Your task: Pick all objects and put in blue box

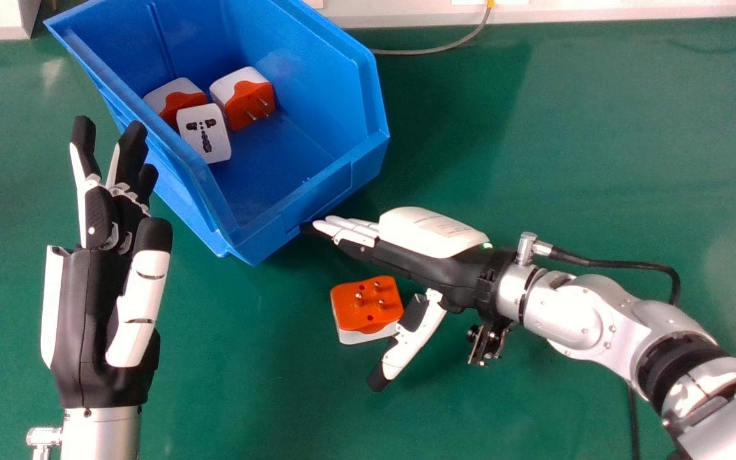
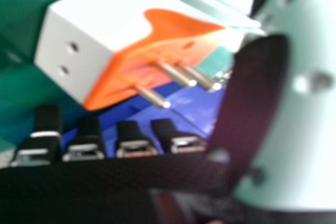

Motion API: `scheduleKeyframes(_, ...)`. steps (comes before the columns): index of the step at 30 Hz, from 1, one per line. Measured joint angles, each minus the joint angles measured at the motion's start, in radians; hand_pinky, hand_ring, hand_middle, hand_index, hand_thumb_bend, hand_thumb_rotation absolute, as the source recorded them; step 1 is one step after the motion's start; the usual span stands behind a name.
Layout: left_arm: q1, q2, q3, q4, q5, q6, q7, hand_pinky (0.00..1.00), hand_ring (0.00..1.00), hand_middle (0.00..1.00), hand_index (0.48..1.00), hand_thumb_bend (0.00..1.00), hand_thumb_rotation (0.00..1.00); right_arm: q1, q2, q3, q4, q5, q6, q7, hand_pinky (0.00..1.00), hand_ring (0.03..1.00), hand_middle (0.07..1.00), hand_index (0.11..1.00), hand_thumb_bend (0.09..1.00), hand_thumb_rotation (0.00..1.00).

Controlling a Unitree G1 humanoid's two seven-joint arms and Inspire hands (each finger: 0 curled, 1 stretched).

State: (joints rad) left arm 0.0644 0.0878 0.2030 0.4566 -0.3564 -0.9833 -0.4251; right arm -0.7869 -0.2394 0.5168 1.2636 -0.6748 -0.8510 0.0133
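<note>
The orange and white plug adapter (image 1: 367, 309) will fall onto its side when I drop it in, because the adapters in the blue box (image 1: 243, 98) are turned in different ways.
In the head view my right hand (image 1: 432, 255) is open, its straight fingers pointing at the blue box's near corner. An orange and white plug adapter (image 1: 367, 310) lies pins up on the table between those fingers and the thumb, close beside the thumb. The blue box (image 1: 336, 185) holds three adapters: one pins out (image 1: 243, 99), one with its socket face up (image 1: 204, 133) and another (image 1: 176, 99) behind. My left hand (image 1: 103, 281) is open and empty left of the box. In the right hand view the adapter (image 2: 105, 40) is near the thumb of my right hand (image 2: 257, 98).
The green table (image 1: 566, 160) extends around the box and both hands. A thin grey cable (image 1: 438, 51) curves along the table's far edge behind the box. A black cable (image 1: 611, 263) runs beside my right forearm.
</note>
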Motion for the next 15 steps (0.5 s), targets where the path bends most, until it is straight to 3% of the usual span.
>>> scheduleKeyframes(15, 0.001, -0.004, -0.002, -0.009, 0.000, 0.001, 0.001, 1.00, 1.00, 0.97, 0.919, 0.48, 0.69, -0.025, 0.032, 0.011, 0.033, -0.003, 0.034, -0.026, 0.88, 0.955, 0.980, 0.973, 1.000, 0.30)
